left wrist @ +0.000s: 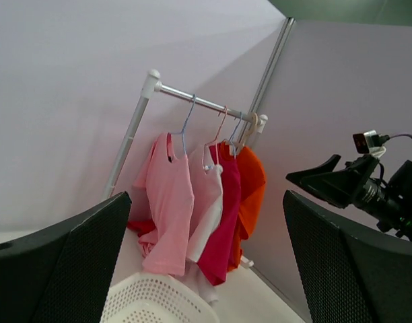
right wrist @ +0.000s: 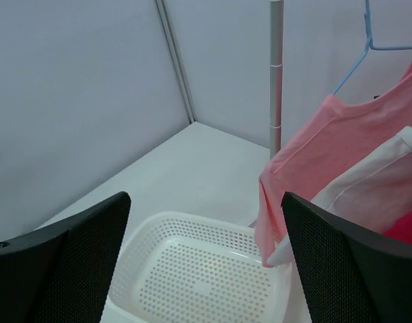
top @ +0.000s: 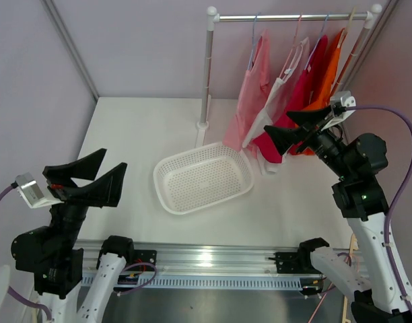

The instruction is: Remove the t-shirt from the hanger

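The blue hanger [top: 251,50] is clear of its neighbours, so my right gripper keeps moving up toward the hanger's neck [top: 254,30] until its fingers close below the rail.
Several t-shirts hang on hangers from a rail [top: 287,17] at the back right: a pink one [top: 250,101] on a blue hanger [top: 254,33], a pale pink-and-white one [top: 277,101], a magenta one [top: 307,81] and an orange one [top: 330,64]. The pink shirt also shows in the left wrist view [left wrist: 167,202] and the right wrist view [right wrist: 314,161]. My right gripper [top: 287,129] is open and empty, just in front of the shirts' lower parts. My left gripper [top: 95,176] is open and empty, far left near the front.
A white perforated basket [top: 167,173] stands mid-table, below the shirts; it shows in the right wrist view [right wrist: 135,252]. The rack's white post [top: 207,67] stands behind it. Purple walls close the back and sides. Cloth lies heaped on the table under the shirts [top: 266,158].
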{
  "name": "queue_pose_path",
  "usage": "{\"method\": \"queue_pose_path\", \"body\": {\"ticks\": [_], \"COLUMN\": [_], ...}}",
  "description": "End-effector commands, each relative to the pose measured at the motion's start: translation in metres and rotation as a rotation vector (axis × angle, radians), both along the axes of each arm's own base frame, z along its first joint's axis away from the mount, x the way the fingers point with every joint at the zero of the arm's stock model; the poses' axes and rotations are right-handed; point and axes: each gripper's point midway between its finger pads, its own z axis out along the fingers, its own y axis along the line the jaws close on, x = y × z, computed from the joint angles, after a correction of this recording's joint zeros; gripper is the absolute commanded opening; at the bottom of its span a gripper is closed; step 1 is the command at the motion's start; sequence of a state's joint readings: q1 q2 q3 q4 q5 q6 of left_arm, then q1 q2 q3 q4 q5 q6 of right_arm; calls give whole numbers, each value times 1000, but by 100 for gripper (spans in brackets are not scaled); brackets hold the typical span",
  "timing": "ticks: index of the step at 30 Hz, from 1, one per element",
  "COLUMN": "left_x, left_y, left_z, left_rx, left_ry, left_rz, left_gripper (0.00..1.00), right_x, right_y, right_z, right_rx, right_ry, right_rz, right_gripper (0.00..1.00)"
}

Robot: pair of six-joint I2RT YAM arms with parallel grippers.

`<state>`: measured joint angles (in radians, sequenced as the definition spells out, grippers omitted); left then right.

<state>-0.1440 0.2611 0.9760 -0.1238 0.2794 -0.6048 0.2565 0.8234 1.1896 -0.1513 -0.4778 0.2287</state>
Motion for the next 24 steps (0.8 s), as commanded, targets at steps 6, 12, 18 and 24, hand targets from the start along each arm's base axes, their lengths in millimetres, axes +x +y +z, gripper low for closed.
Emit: {"method": "queue_pose_path", "body": {"ticks": [6, 12, 18, 24], "left_x": [28, 39, 55, 79], "left_y": [-4, -13, -17, -10], "left_z": [-32, -40, -52, -66], "left_rx": [-16, -63, -37, 17], "left_ry": [213, 230, 288, 340], "left_rz": [-16, -78, -77, 1], "left_gripper": [100, 100, 100, 100], "right_x": [21, 25, 98, 207], "right_y": [-19, 26, 26, 49], "right_z": [16, 14, 24, 23], "right_rx": [336, 275, 287, 54], "right_ry": [116, 106, 85, 147], "right_rz": [-184, 60, -68, -386], "right_gripper": [99, 99, 99, 99]}}
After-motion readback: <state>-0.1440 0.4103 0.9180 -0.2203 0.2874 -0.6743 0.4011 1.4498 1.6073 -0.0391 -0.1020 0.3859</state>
